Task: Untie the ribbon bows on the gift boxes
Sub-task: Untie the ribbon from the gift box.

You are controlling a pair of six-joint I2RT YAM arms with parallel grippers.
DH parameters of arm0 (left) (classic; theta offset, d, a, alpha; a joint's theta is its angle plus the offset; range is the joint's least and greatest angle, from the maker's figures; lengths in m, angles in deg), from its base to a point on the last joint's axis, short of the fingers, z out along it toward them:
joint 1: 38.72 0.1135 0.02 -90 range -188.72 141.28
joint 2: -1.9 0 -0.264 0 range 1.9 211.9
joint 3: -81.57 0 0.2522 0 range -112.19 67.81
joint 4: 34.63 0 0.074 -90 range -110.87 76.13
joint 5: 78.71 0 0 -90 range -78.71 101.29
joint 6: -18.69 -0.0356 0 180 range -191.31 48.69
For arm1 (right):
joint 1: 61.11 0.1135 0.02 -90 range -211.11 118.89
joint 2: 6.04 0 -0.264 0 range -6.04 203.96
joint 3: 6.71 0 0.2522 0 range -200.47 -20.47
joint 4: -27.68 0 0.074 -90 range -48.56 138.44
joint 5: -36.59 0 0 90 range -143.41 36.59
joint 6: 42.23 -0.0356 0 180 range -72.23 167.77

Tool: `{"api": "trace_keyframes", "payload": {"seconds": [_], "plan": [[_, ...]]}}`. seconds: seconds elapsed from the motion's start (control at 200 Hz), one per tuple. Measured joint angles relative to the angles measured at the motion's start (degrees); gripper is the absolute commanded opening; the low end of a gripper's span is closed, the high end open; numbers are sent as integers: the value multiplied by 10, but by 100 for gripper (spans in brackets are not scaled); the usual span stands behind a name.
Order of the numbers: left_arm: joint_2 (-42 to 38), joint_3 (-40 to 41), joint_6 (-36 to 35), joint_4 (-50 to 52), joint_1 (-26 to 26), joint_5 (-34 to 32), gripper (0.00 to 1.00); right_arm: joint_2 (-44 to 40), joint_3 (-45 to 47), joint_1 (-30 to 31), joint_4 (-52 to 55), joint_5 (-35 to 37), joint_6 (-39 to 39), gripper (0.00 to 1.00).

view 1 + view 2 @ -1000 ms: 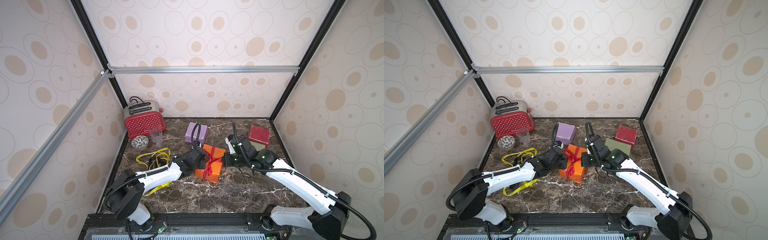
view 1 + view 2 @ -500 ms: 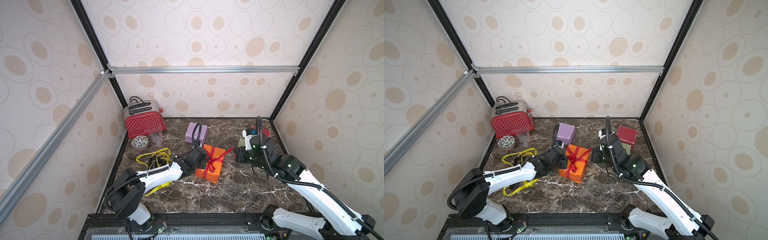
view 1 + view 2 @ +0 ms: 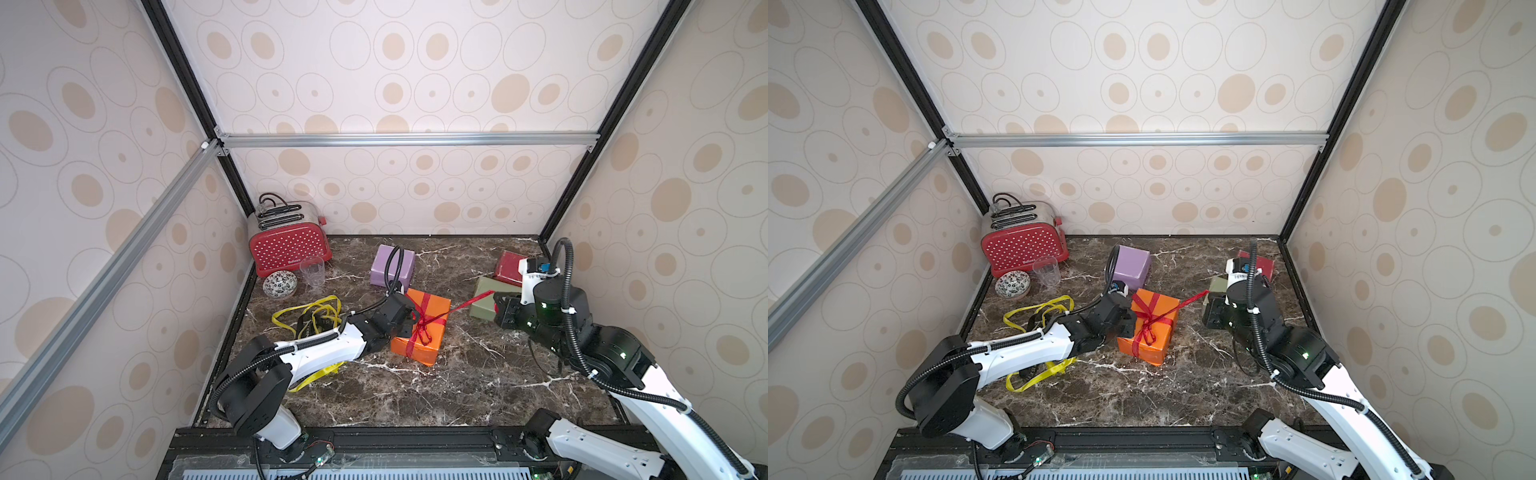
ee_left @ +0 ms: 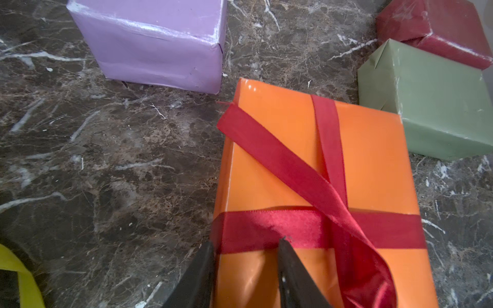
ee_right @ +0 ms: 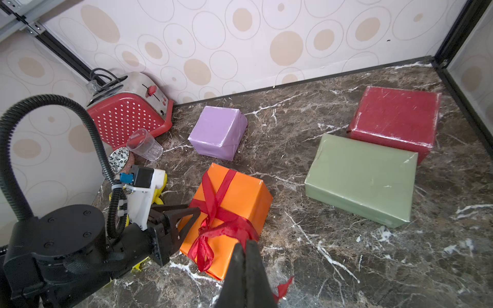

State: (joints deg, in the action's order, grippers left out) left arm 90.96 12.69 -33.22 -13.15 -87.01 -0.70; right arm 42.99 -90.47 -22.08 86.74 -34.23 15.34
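The red piece of ribbon is taut and its knot (image 3: 424, 325) is still on the orange box, so next my right gripper lets go of that piece's end before my left gripper lifts the crossed ribbon (image 3: 424, 302).
The orange gift box (image 3: 432, 307) (image 3: 1154, 307) lies mid-table with a red ribbon (image 3: 469, 302) (image 5: 221, 226) crossed over it. My left gripper (image 3: 408, 322) (image 4: 246, 242) is shut on the box's left edge, one finger on each side of it. My right gripper (image 3: 498, 300) (image 5: 245, 244) is shut on one end of the red ribbon, and that strand runs taut from the knot to the jaws. One loop (image 5: 202, 250) still hangs at the knot. The lilac box (image 3: 392, 266), olive box (image 5: 360, 178) and dark red box (image 5: 394, 117) are bare.
Loose yellow ribbons (image 3: 307, 311) and a black one (image 3: 305, 326) lie behind and under my left arm. A red dotted toaster (image 3: 289, 245), a clear cup (image 3: 311, 270) and a patterned bowl (image 3: 279, 284) stand at the back left. The olive box sits just behind my right gripper.
My right gripper has drawn to the right with the ribbon end, pulling the strand out long and taut. The left gripper has kept its grip on the orange box.
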Motion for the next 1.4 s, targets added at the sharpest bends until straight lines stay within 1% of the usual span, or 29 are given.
{"api": "trace_keyframes", "payload": {"seconds": [0.436, 0.601, 0.666, 0.786, 0.911, 0.946, 1.022, 1.052, 1.117, 1.232, 1.332, 1.382, 1.402], "plan": [[3, -4, 0, 0, 0, 0, 40, -73, -6, 0, 3, 74, 10, 0], [4, -4, 0, -1, 0, 0, 39, -67, -15, -1, 9, 91, 17, 0], [3, -4, -1, -1, 0, 0, 39, -57, -21, -1, 19, 101, 19, 4], [0, 0, -3, -7, 0, 0, 40, -32, -30, -1, 33, 118, 21, 7], [-20, 28, -8, -31, 1, 1, 48, 3, -30, -2, 38, 128, 32, 6], [-30, 40, -10, -38, 1, 1, 52, 13, -30, -4, 38, 128, 35, 5], [-57, 69, -15, -46, 1, -1, 65, 37, -30, -14, 35, 126, 43, 4], [-72, 83, -19, -49, 1, -3, 68, 47, -30, -20, 33, 122, 46, 4], [-102, 114, -23, -55, 1, -10, 81, 70, -29, -39, 28, 109, 51, 3], [-148, 157, -29, -65, 1, -24, 85, 103, -17, -83, 12, 75, 59, 0], [-184, 185, -29, -79, 1, -35, 99, 130, 4, -116, -6, 45, 62, 0], [-205, 195, -28, -82, 1, -39, 99, 141, 19, -129, -15, 33, 62, 0], [-211, 196, -27, -83, 1, -39, 99, 144, 25, -133, -17, 30, 62, 2]]}}
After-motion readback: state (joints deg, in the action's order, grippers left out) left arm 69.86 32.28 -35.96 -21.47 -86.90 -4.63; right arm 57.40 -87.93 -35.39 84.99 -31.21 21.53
